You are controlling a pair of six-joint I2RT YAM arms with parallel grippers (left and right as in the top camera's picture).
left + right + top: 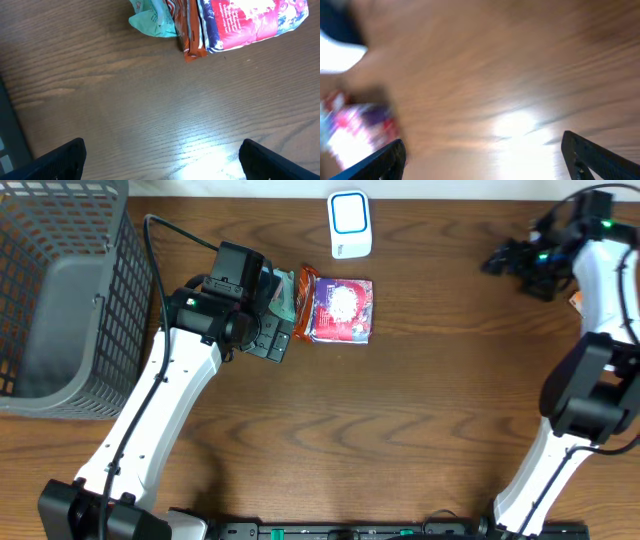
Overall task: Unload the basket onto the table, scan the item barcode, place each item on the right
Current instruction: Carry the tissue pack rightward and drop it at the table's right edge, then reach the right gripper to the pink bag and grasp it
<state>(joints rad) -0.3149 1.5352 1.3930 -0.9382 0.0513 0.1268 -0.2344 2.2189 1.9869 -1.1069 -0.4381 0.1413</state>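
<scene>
I can see the red and purple packet's outer edge lies free across open wood (435, 285), so my right gripper should keep approaching that edge (369, 314) until its fingers close.
Three snack packets lie side by side at the table's back middle: a red and purple one (343, 310), a thin orange one (305, 302) and a teal one (284, 297). They also line the top edge of the left wrist view: red packet (250, 22), orange packet (191, 30), teal packet (150, 20). My left gripper (275, 337) (162, 162) is open just left of them over bare wood, holding nothing. A white scanner with a blue frame (350, 225) stands behind the packets. My right gripper (503, 258) (482, 160) is open and empty at the far right; its view is blurred.
A grey mesh basket (95, 310) fills the back left corner. The right arm (600, 300) stands along the right edge of the table. Bare wood stretches across the front half.
</scene>
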